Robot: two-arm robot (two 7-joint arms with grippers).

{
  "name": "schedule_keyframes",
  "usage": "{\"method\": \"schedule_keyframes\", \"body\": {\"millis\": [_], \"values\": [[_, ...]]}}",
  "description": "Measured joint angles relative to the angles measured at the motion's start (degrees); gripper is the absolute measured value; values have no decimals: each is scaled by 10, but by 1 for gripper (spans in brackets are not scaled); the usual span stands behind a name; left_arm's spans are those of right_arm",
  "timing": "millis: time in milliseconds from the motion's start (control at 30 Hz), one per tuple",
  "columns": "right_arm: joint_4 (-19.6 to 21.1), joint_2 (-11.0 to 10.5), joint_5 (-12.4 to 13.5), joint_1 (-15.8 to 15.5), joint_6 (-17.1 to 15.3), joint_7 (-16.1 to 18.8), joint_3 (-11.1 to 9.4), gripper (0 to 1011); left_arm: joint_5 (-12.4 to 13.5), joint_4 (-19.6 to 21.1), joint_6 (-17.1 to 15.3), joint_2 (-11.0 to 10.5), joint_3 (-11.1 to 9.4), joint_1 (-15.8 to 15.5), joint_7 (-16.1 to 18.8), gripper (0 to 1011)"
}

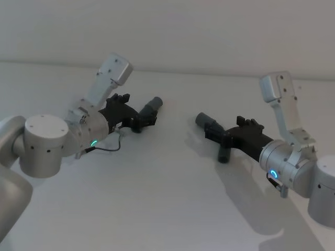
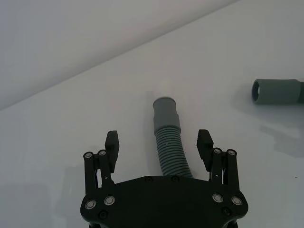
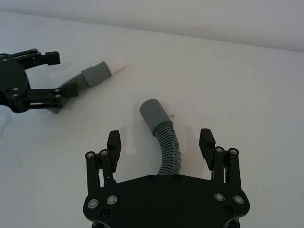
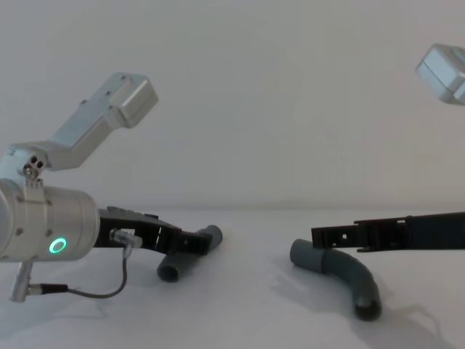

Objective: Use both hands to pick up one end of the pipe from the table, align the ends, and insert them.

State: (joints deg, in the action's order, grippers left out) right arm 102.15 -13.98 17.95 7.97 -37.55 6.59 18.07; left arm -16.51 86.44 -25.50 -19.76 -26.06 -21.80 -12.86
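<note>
The pipe's ribbed part (image 4: pixel 351 272) is already lying in a curve, so the longer piece's socket end (image 4: pixel 306 254) will stick out at an angle when the robot lifts it.
Two dark grey ribbed pieces of the pipe lie apart on the white table (image 1: pixel 172 198). The shorter piece (image 2: pixel 166 142) runs between the fingers of my open left gripper (image 2: pixel 158 137), its cuff (image 2: pixel 165 110) pointing away. In the right wrist view that cuff has a white connector tube sticking out of its end. My right gripper (image 3: pixel 160 140) is open too and straddles the longer piece (image 3: pixel 169 147), whose plain socket end (image 3: pixel 153 112) sticks out ahead. From the head, left gripper (image 1: pixel 140 114) and right gripper (image 1: pixel 219 135) face each other, with the two ends a gap apart.
The table surface between the two cuffs is bare white with faint shadows. A thin cable (image 4: pixel 109 291) hangs under the left wrist. The longer piece's far end (image 4: pixel 367 305) curves down toward the table's front.
</note>
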Motion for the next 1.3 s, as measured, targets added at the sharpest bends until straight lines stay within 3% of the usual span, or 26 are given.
{"method": "schedule_keyframes", "body": {"millis": [633, 1300], "values": [[-19, 7, -11, 0, -4, 6, -1, 1004, 13, -67, 3, 29, -9, -38, -19, 1000], [-39, 11, -24, 3, -3, 13, 1, 1004, 25, -80, 12, 40, -14, -45, -31, 1000]]}}
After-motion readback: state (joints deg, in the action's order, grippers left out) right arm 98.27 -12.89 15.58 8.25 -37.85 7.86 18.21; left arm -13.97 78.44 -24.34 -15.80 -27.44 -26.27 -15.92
